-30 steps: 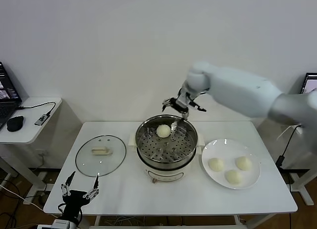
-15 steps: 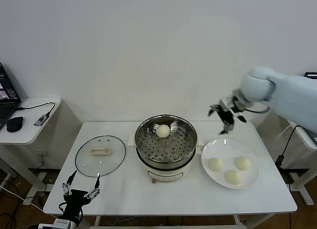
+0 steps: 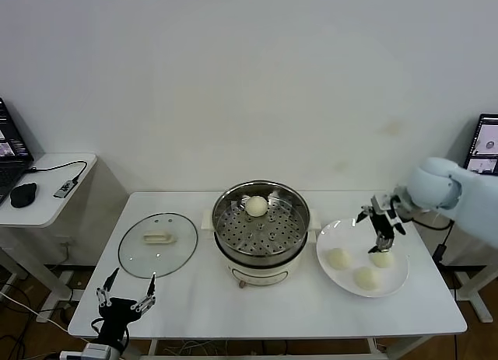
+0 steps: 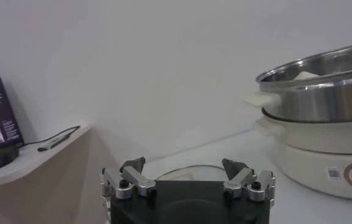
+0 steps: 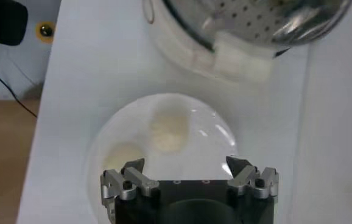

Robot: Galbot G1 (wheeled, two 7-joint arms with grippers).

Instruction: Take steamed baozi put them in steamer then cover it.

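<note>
The baozi nearest the steamer will come away alone when I lift it, since clear gaps separate the baozi, and its neighbours will stay on the plate.
One steamed baozi lies on the perforated tray of the steamer at the table's middle. Three more baozi rest on a white plate to the steamer's right. My right gripper hangs open and empty just above the plate's far side, close to the rear right baozi. Its wrist view shows two baozi ahead of the open gripper. The cover lies flat, left of the steamer. My left gripper waits open, low at the table's front left corner.
A side desk with a laptop, mouse and cable stands at the far left. A monitor sits at the far right. In the left wrist view the steamer rises to one side, with the cover's rim beyond the open gripper.
My right gripper swung from over the steamer's back rim across to the right and came down above the plate, empty. The baozi stayed in the steamer. The left arm has not moved.
</note>
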